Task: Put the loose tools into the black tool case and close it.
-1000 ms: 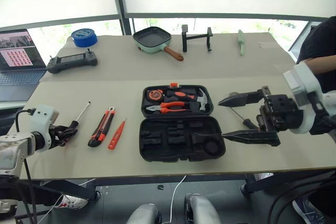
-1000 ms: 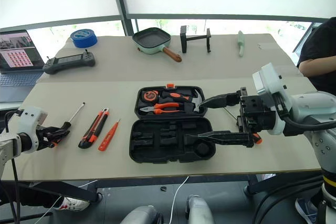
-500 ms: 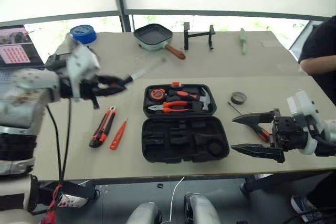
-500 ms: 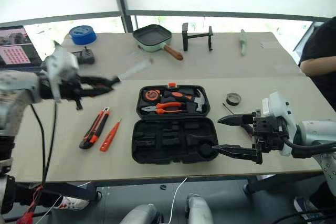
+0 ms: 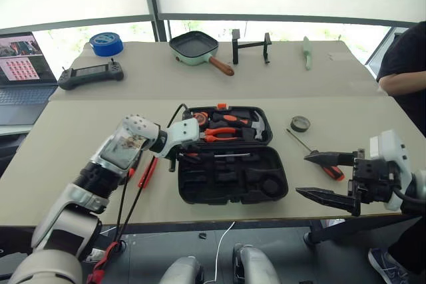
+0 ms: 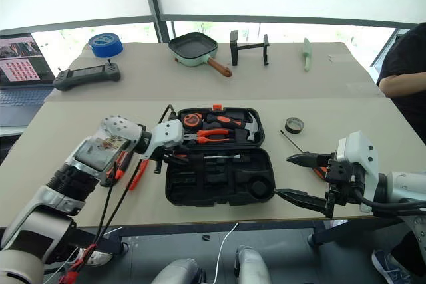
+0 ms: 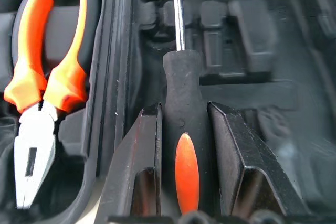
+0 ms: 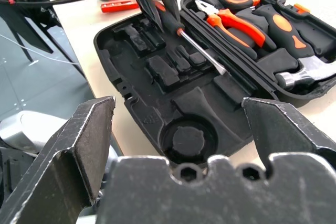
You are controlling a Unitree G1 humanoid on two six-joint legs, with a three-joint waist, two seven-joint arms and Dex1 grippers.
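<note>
A flared hollow (image 8: 202, 104) can be seen next to the tool case's round hollow, so the second screwdriver (image 5: 332, 172) should come to rest head-to-tail with the first when I lower it in.
The black tool case (image 5: 219, 187) lies open in the middle of the table. Its far half holds a hammer, pliers and a tape measure. My left gripper (image 5: 181, 154) is shut on the black-and-orange handle of a screwdriver (image 7: 181, 129), whose shaft (image 5: 229, 155) stretches across the near half beside the hinge. A utility knife (image 6: 118, 165) and an orange tester pen (image 5: 148, 172) lie left of the case, partly behind my left arm. A second screwdriver (image 5: 331, 170) and a small dark tape roll (image 5: 300, 123) lie to the right. My right gripper (image 5: 303, 174) is open and empty near them.
Along the far side stand a blue tape roll (image 5: 106, 43), a black controller (image 5: 90, 74), a laptop (image 5: 23, 64), a green pan (image 5: 196, 48), a black stand (image 5: 249, 46) and a green utensil (image 5: 307, 51). A person's arm (image 5: 403, 64) rests at the far right.
My left arm swung from the table's left side across to the case, carrying the screwdriver down over the near half. My right gripper, still open, sank towards the front right edge.
</note>
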